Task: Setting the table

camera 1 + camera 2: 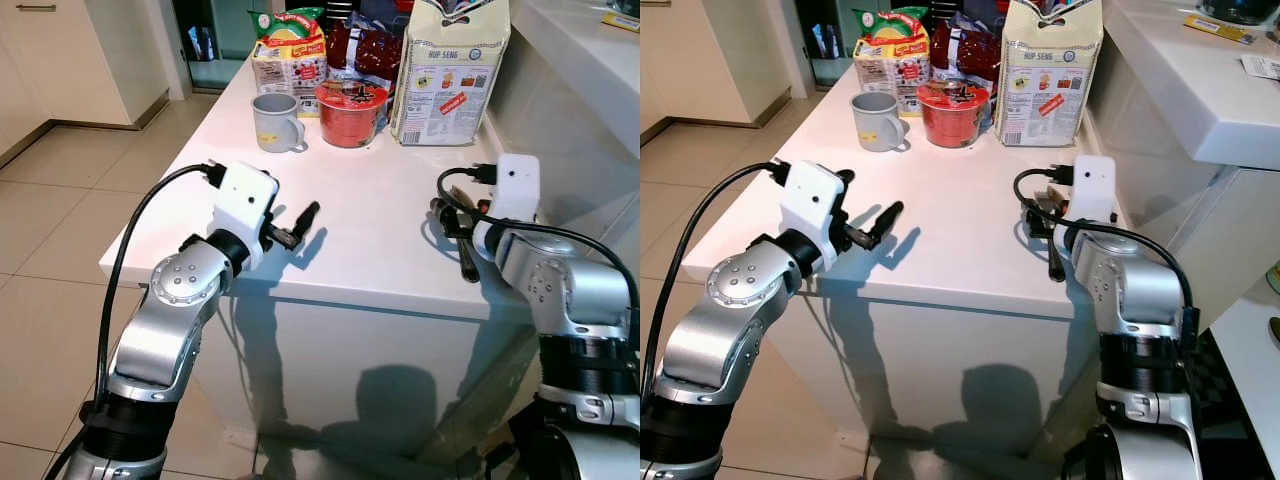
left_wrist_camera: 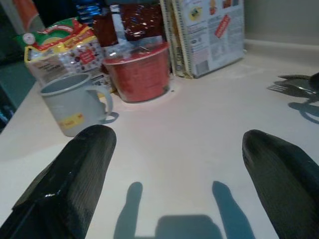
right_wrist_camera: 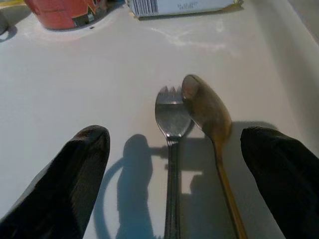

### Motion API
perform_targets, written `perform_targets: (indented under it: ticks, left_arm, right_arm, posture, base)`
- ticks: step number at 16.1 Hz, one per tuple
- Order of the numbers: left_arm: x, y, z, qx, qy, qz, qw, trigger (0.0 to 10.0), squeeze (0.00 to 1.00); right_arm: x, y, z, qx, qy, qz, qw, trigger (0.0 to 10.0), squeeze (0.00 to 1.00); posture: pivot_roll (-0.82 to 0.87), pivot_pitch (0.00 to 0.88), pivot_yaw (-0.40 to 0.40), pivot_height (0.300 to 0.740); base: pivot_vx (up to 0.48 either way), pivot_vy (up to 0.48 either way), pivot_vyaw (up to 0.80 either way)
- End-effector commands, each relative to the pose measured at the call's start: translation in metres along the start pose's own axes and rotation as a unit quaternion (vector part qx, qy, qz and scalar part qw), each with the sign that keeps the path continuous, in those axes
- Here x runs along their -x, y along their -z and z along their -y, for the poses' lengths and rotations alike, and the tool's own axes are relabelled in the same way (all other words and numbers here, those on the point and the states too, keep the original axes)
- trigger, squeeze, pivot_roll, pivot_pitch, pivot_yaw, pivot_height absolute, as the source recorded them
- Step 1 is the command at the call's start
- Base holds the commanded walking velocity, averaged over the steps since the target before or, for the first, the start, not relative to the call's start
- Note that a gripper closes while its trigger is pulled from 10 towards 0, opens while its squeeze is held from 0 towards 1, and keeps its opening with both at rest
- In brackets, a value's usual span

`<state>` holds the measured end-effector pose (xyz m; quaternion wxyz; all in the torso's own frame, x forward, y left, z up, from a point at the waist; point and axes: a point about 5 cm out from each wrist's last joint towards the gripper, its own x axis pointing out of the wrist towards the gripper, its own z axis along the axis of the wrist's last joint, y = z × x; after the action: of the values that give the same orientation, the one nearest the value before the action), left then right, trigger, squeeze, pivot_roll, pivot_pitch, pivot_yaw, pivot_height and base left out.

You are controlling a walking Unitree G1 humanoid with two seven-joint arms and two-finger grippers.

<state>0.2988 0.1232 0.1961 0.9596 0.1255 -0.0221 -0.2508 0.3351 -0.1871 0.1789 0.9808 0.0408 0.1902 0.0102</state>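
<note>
My fingers have both handles between them and the spoon's bowl (image 3: 205,107) overlaps the fork (image 3: 172,117), so when I close them next, the fork will come along with the spoon.
A steel fork (image 3: 171,117) and a brownish spoon (image 3: 208,108) lie side by side on the white table (image 1: 370,220), near its right edge. My right gripper (image 3: 174,132) hovers low over them, open, with the two handles lying between its spread fingers and neither pad touching them. My left gripper (image 1: 300,225) is held open over the table's front left part, pointing toward a grey mug (image 1: 275,122) and a red lidded bowl (image 1: 350,112) at the back. Nothing is between its fingers (image 2: 84,164).
Behind the mug and bowl stand a tall cracker bag (image 1: 450,70), a noodle packet (image 1: 290,55) and dark red packets. A white ledge (image 1: 580,50) rises along the table's right side. Tiled floor (image 1: 50,220) lies to the left.
</note>
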Motion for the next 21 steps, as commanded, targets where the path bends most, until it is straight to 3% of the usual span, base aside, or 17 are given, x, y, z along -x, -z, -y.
perform_targets:
  ticks: [1, 5, 9, 11, 13, 16, 21]
  left_arm:
    - [0.002, -0.002, 0.004, -0.003, 0.016, 0.001, 1.0, 10.0, 0.0]
    - [0.003, -0.001, 0.009, -0.004, 0.04, -0.004, 0.999, 10.0, 0.0]
    - [0.013, 0.0, 0.027, 0.024, 0.129, -0.008, 0.991, 10.0, 0.0]
    - [0.014, 0.0, 0.03, 0.027, 0.142, -0.009, 0.99, 10.0, 0.0]
    - [0.014, -0.002, 0.029, 0.026, 0.138, -0.007, 0.99, 10.0, 0.0]
    - [0.015, -0.003, 0.029, 0.028, 0.14, -0.008, 0.99, 10.0, 0.0]
    - [0.014, -0.003, 0.028, 0.028, 0.139, -0.009, 0.99, 10.0, 0.0]
  right_arm:
    - [0.003, 0.002, 0.006, -0.004, 0.011, -0.009, 1.0, 10.0, 0.0]
    - [0.008, 0.018, 0.018, -0.017, 0.032, -0.053, 0.998, 10.0, 0.0]
    - [0.005, 0.031, 0.021, -0.005, 0.035, -0.079, 0.996, 10.0, 0.0]
    - [0.005, 0.033, 0.019, 0.004, 0.03, -0.085, 0.996, 9.7, 0.0]
    - [0.005, 0.032, 0.018, 0.012, 0.03, -0.087, 0.996, 3.9, 0.0]
    - [0.006, 0.034, 0.019, 0.016, 0.032, -0.09, 0.995, 0.0, 0.0]
    - [0.006, 0.034, 0.018, 0.018, 0.031, -0.092, 0.995, 0.0, 0.0]
  posture:
    - [-0.01, 0.0, 0.009, 0.74]
    - [-0.01, 0.0, 0.013, 0.74]
    - [-0.01, 0.0, 0.017, 0.74]
    - [-0.01, 0.0, 0.017, 0.74]
    - [-0.01, 0.0, 0.02, 0.74]
    - [-0.01, 0.0, 0.024, 0.74]
    - [-0.01, 0.0, 0.027, 0.74]
  base:
    - [0.0, 0.0, 0.0]
    - [0.0, 0.0, 0.0]
    - [0.0, 0.0, 0.0]
    - [0.0, 0.0, 0.0]
    - [0.0, 0.0, 0.0]
    - [0.0, 0.0, 0.0]
    - [0.0, 0.0, 0.0]
